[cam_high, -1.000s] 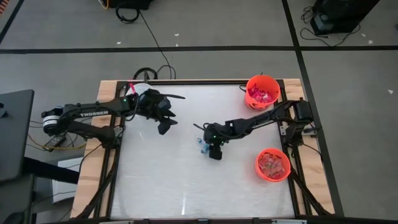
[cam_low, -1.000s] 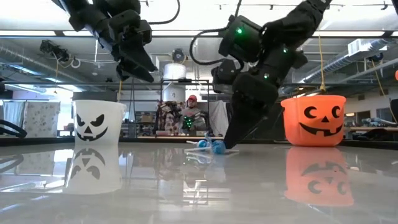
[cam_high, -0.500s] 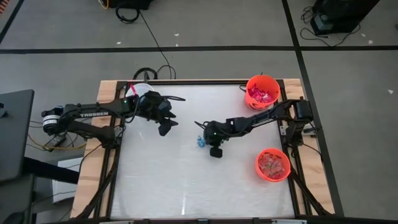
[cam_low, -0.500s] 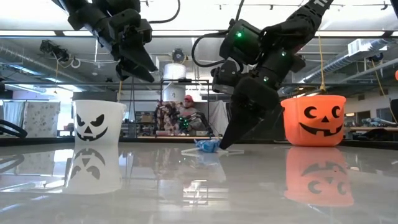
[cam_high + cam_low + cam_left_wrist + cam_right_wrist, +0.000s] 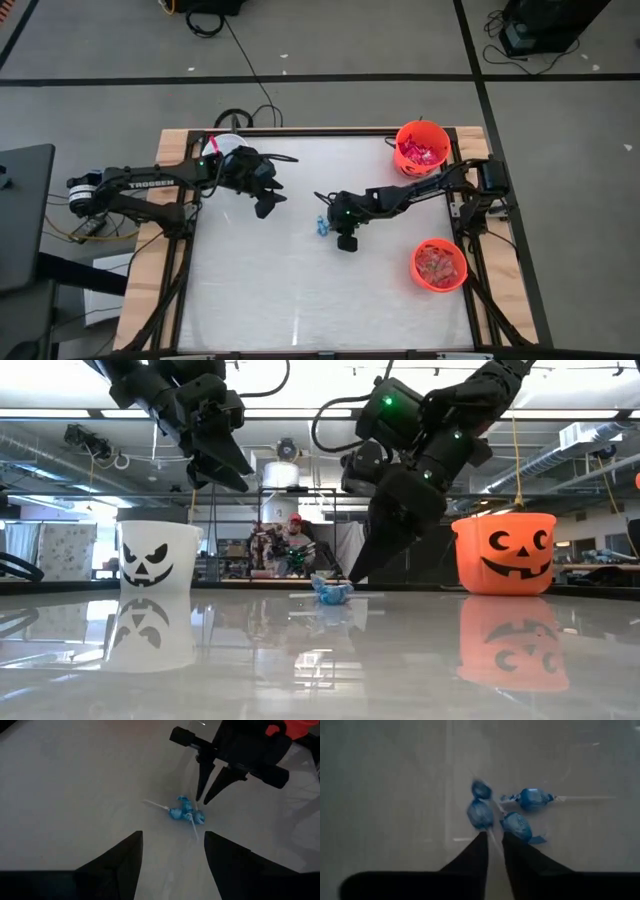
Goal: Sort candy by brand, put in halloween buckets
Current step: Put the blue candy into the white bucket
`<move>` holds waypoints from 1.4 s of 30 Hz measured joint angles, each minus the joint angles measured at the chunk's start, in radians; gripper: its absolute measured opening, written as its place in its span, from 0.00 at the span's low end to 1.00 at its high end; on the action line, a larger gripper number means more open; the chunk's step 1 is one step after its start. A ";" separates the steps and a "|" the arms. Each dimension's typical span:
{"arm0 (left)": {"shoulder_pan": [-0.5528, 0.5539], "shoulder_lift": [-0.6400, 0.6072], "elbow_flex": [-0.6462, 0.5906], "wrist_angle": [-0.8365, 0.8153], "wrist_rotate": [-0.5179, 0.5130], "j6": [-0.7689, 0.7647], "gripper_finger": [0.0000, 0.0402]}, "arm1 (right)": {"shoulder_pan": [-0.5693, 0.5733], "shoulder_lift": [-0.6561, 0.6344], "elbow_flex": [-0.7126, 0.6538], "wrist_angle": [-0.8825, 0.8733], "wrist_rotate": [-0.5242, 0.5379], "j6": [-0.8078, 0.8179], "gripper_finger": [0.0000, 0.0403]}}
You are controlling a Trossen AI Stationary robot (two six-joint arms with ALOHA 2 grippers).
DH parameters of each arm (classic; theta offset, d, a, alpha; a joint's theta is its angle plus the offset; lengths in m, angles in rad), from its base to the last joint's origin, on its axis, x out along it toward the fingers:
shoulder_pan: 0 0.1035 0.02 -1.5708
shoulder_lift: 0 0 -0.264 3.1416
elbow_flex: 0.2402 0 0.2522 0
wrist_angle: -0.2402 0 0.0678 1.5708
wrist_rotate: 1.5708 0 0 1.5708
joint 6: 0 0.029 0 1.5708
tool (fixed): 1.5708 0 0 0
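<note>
The right gripper's fingers are almost closed around a stick among bunched lollipops, so they should close fully, take a lollipop and hand it to the left gripper.
Several blue-wrapped lollipops with white sticks lie bunched on the table's middle. My right gripper hangs just above them, slanting down from the right, its fingers a narrow gap apart with one white stick running into that gap. In the low view its tips are a little off the table beside the candy. My left gripper waits open, high over the far left. The buckets are a white one and two orange ones. My right gripper has one lollipop's white stick in the narrow gap between its fingertips, coming at it from above on a slant. Whether the fingers touch the stick, I cannot tell. The blue candy heads rest on the table.
The white bucket stands at the far left, partly under my left arm. Both orange buckets at the right hold candy. The table's near half shows bare white surface but for one orange bucket at the right. A person is in the room beyond the table.
My right gripper's tips were down on the table beside the lollipops and have now risen a little. The lollipops, spread apart a second ago, have been drawn together into one bunch and shifted slightly toward the table's left.
</note>
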 joint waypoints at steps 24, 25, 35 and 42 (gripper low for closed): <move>-0.055 0.000 0.000 0.088 0.118 0.081 0.55 | -0.020 0.020 0.032 0.089 -0.010 0.060 0.02; -0.061 0.000 0.000 0.107 0.132 0.097 0.56 | -0.025 0.006 0.051 0.104 -0.007 0.062 0.02; -0.078 0.000 0.000 0.182 0.082 0.189 0.74 | -0.061 -0.034 0.257 0.108 0.012 0.039 0.01; -0.077 0.000 0.000 0.180 0.034 0.159 0.84 | -0.060 -0.033 0.307 0.108 0.016 -0.011 0.01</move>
